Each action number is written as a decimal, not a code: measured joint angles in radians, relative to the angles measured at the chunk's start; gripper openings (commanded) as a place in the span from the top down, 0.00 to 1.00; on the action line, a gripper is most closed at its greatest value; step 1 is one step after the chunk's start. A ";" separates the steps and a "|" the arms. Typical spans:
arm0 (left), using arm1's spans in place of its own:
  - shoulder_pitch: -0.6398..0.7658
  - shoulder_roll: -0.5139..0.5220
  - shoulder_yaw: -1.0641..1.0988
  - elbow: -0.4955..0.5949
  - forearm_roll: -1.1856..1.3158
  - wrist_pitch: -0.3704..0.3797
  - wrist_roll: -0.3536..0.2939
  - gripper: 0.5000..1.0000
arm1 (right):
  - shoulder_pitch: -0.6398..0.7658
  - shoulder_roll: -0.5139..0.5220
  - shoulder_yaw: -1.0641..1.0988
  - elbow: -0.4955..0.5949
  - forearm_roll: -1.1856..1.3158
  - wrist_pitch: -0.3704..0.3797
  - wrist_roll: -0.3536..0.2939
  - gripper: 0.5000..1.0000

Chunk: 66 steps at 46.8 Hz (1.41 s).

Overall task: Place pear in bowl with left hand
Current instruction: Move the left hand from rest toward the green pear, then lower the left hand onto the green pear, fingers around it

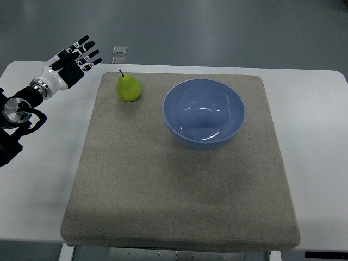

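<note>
My left gripper's spread fingers point past the pear's far side, so I need to turn the hand and get its thumb and fingers around the pear.
A green pear with a dark stem stands upright on the grey mat, near its far left corner. To its right sits an empty blue bowl. My left hand hovers over the white table to the left of the pear and slightly farther back, fingers spread and holding nothing. A clear gap separates it from the pear. The right arm does not show.
The mat lies on a white table. A small clear square object rests beyond the table's far edge, just behind the pear. My left forearm enters from the left edge.
</note>
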 measured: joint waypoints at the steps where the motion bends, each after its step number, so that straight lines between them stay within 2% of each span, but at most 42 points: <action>1: 0.000 0.001 0.000 0.000 0.000 0.000 0.000 0.01 | 0.000 0.000 0.000 0.000 0.000 0.000 0.000 0.15; 16: -0.003 0.003 0.002 0.006 0.001 0.003 0.000 0.01 | 0.000 0.000 0.000 0.000 0.000 0.000 0.000 0.15; 28: -0.006 0.006 0.008 0.087 0.004 0.006 -0.002 0.01 | 0.000 0.000 0.000 0.000 0.000 0.000 0.000 0.15; 34: -0.014 0.013 0.029 0.091 0.060 -0.002 -0.004 0.01 | 0.000 0.000 0.000 0.000 0.000 0.000 0.000 0.15; 41: -0.048 0.047 0.033 0.061 0.323 -0.034 -0.004 0.01 | 0.000 0.000 0.000 0.000 -0.001 0.000 0.000 0.15; 48: -0.088 0.136 0.033 -0.010 0.574 -0.065 -0.011 0.01 | 0.000 0.000 0.000 0.000 -0.001 0.000 0.000 0.15; 57: -0.136 0.213 0.076 -0.088 0.892 -0.065 -0.090 0.01 | 0.000 0.000 0.000 0.000 0.000 0.000 0.000 0.15; 66: -0.147 0.219 0.110 -0.186 1.205 -0.060 -0.141 0.01 | 0.000 0.000 0.000 0.000 0.000 0.000 0.000 0.15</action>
